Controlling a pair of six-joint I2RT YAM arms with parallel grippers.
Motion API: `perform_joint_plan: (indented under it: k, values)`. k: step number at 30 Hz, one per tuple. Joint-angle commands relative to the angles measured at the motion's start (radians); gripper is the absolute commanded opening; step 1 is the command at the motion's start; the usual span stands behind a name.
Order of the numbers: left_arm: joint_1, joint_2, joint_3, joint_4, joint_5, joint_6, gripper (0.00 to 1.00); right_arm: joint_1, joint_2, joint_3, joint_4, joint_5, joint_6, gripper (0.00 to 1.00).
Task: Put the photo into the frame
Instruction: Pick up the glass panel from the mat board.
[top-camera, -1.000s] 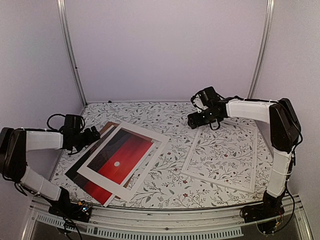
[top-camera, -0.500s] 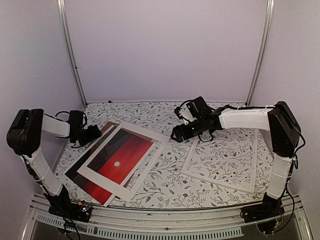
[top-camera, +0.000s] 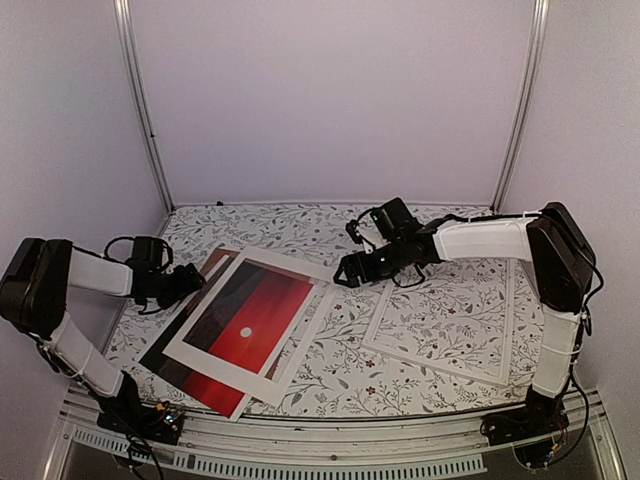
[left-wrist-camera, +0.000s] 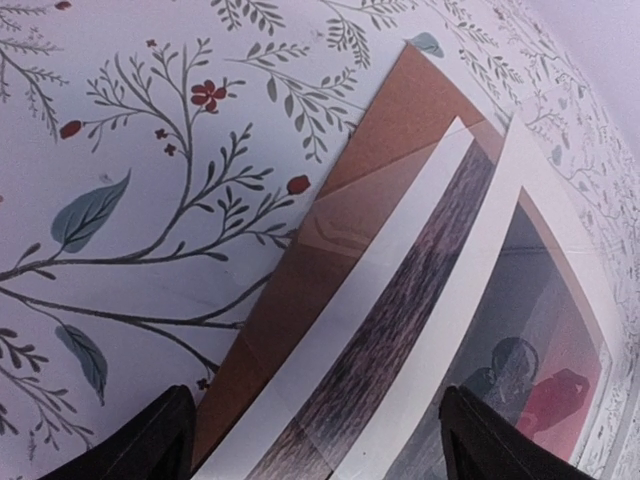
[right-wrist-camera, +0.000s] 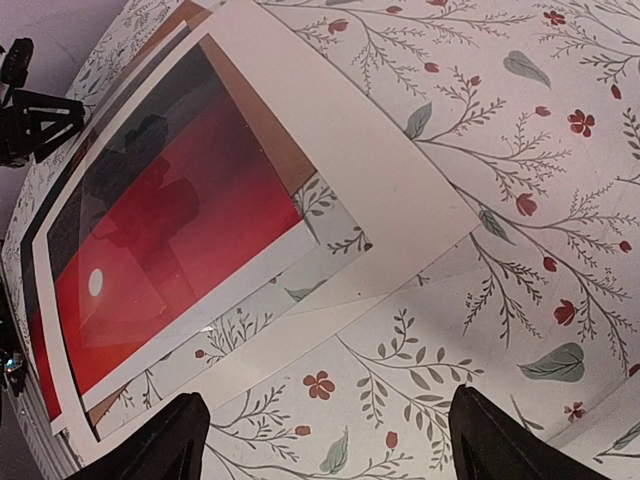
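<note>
The mat is on top of the photo, while my left gripper is on both sides of the board's edge (left-wrist-camera: 247, 335). Next, I move this gripper to the mat's far corner (top-camera: 246, 252) and shift the mat.
The photo (top-camera: 250, 312), a red sunset print with a small white sun, lies left of centre on a brown backing board (top-camera: 217, 256), partly under a wide white window mat (top-camera: 297, 272). The frame (top-camera: 380, 305), thin and white with a clear pane, lies flat at the right. My left gripper (top-camera: 195, 283) is open at the stack's upper-left edge; in the left wrist view its fingers straddle the board (left-wrist-camera: 390, 130) and the photo's dark strip (left-wrist-camera: 400, 310). My right gripper (top-camera: 345, 272) is open above the mat's right corner (right-wrist-camera: 340, 130), beside the photo (right-wrist-camera: 170, 230).
A floral tablecloth (top-camera: 300, 225) covers the table. Metal posts (top-camera: 140, 100) and pale walls enclose the back and sides. A metal rail (top-camera: 330, 465) runs along the near edge between the arm bases.
My right gripper has swung left from the frame's far corner to the mat's right corner. The left arm has shifted at the stack's edge, and the mat and photo have slid slightly.
</note>
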Motion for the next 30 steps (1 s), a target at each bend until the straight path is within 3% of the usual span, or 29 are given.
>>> perform_joint_plan:
  k: [1,12,18,21,30]
  values:
    - [-0.044,0.006,-0.055,-0.013,0.080,-0.042,0.87,0.003,0.020,0.031,0.014,-0.033,0.037,0.87]
    - [-0.130,-0.232,-0.192,-0.064,0.092,-0.112,0.86,0.001,0.109,0.107,-0.042,-0.012,0.138,0.87]
    - [-0.144,-0.316,-0.195,-0.119,0.109,-0.118,0.86,-0.009,0.163,0.131,-0.061,0.032,0.175,0.88]
    - [-0.144,-0.361,-0.152,-0.173,0.051,-0.085,0.86,-0.030,0.178,0.133,-0.057,0.042,0.191,0.88]
    - [-0.123,-0.210,0.039,-0.110,-0.005,0.040,0.89,-0.067,0.220,0.137,0.007,0.009,0.247,0.88]
